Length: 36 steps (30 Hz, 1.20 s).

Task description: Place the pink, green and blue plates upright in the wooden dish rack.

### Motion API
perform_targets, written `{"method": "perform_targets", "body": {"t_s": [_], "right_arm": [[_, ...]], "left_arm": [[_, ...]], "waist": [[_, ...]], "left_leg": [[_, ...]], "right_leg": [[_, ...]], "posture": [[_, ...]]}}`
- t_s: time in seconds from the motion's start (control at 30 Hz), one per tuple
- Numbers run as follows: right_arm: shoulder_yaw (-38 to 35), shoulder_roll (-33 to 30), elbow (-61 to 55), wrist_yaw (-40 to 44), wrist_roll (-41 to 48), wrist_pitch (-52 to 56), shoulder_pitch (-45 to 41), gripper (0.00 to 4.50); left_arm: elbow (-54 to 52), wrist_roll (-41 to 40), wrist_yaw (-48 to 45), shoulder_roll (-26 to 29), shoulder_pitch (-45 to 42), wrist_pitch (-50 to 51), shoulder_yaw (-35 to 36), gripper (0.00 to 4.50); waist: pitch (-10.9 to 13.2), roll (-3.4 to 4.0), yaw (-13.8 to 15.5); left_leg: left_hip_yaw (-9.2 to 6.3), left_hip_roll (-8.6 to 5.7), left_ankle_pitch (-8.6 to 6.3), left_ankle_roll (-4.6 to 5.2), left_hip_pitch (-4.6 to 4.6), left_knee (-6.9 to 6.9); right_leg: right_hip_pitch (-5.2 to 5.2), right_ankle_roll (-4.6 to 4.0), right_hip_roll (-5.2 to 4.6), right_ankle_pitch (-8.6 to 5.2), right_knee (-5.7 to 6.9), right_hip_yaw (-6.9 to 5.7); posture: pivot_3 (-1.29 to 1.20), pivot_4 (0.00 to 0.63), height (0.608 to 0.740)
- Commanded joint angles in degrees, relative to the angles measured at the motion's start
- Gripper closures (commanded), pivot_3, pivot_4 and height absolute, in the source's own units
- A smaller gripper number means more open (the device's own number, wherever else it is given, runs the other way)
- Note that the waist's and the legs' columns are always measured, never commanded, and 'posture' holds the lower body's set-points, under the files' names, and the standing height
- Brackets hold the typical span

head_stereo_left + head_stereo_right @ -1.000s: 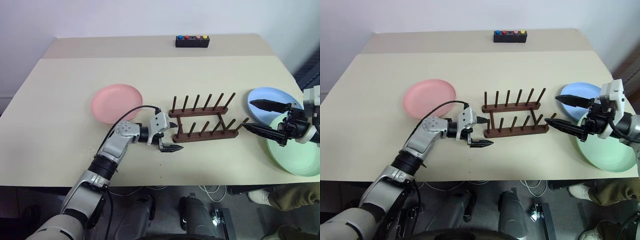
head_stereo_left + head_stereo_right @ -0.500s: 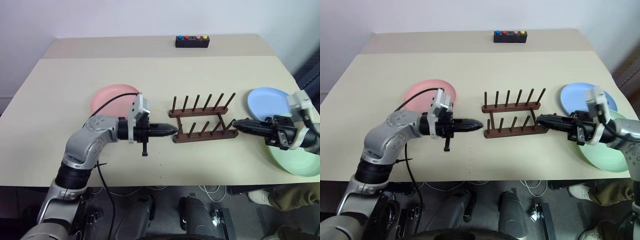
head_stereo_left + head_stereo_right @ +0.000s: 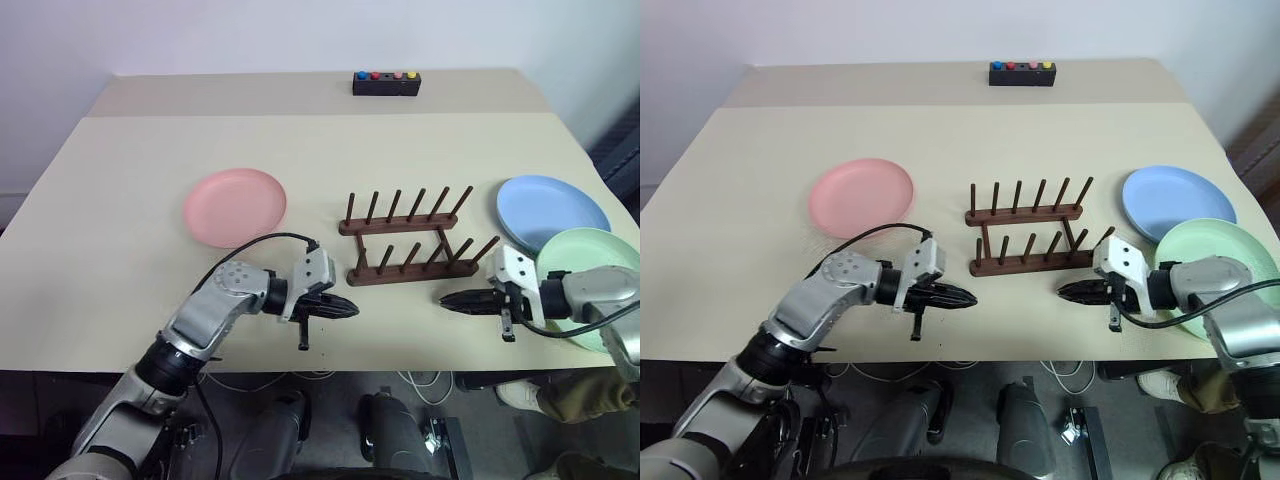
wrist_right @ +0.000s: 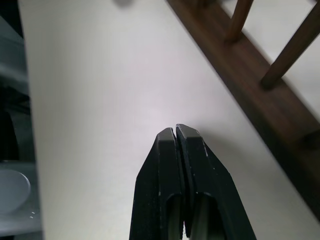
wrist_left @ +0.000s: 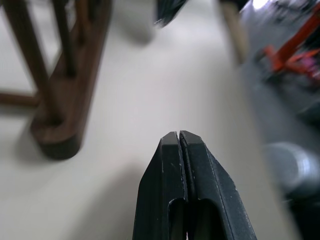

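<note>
My left gripper and my right gripper should first straighten the dish rack (image 3: 405,223) by pushing its near bar (image 3: 413,272) back and square, because the dish rack sits slanted near the table's front edge.
The pink plate (image 3: 234,206) lies flat on the table, left of the wooden dish rack (image 3: 410,243), which stands empty at the centre. On the right the blue plate (image 3: 550,212) lies flat, its near edge under the green plate (image 3: 592,288). My left gripper (image 3: 352,308) is shut and empty, low over the table just in front of the rack's left end. On the other side my right gripper (image 3: 446,299) is shut too, holding nothing, pointing left in front of the rack's right end. In the wrist views the left fingers (image 5: 182,175) and right fingers (image 4: 175,165) are pressed together beside the rack base.
A small black box with coloured buttons (image 3: 385,84) sits at the table's far edge. The table's front edge runs just below both grippers. Open tabletop stretches behind the rack and to the left of the pink plate.
Both grippers went from open to shut with nothing in them. Both hands came toward the rack's ends, then drew back toward the table's front edge, the right one sinking.
</note>
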Motion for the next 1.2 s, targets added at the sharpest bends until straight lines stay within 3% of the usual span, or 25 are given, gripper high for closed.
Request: {"method": "perform_targets", "body": {"t_s": [0.03, 0.33, 0.87, 1.07, 1.2], "right_arm": [[0.52, 0.87, 2.38, -2.43, -3.59, -3.93, -2.72, 4.48], [3.85, 7.15, 13.24, -13.01, -14.06, -14.54, -11.91, 4.48], [8.69, 18.55, 38.07, -27.80, -26.09, -33.23, -29.20, 4.48], [8.40, 19.02, 37.54, -27.11, -25.60, -33.60, -28.89, 4.48], [6.79, 18.84, 32.89, -21.48, -20.51, -30.52, -27.37, 4.48]], "left_arm": [[5.72, 6.73, 5.19, -2.03, -2.31, -6.50, -1.11, 4.50], [12.56, 10.73, 12.12, -6.24, -4.61, -10.59, 2.02, 4.50], [37.42, 14.79, 24.98, -9.83, -15.84, -23.62, 10.22, 4.50], [42.16, 15.11, 28.64, -10.62, -18.89, -26.56, 12.98, 4.50], [34.91, 10.96, 19.77, -10.46, -16.05, -23.01, 13.10, 4.50]], "waist": [[0.00, 0.00, -0.09], [-0.03, -0.01, -0.10], [-0.04, 0.00, -0.78], [-0.04, 0.00, -1.39], [-0.04, 0.00, -1.55]], "left_leg": [[0.00, 0.00, 0.00, 0.00, 0.00, 0.00], [-0.02, -0.01, 0.01, -0.02, 0.03, 0.05], [-0.02, 0.00, 0.23, -0.38, 0.07, 0.13], [-0.04, -0.03, 0.24, -0.40, 0.06, 0.14], [-0.03, -0.04, 0.24, -0.40, 0.06, 0.13]], "right_leg": [[0.00, 0.00, 0.00, 0.00, 0.00, 0.00], [0.03, 0.03, 0.06, 0.02, 0.03, 0.01], [0.04, 0.12, 0.28, 0.10, 0.13, 0.07], [0.04, 0.16, 0.27, 0.12, 0.15, 0.10], [0.04, 0.17, 0.28, 0.13, 0.15, 0.09]], "posture": [[0.00, 0.150, 0.740], [0.00, 0.150, 0.740], [0.00, 0.150, 0.740], [0.00, 0.150, 0.740], [0.00, 0.150, 0.740]]}}
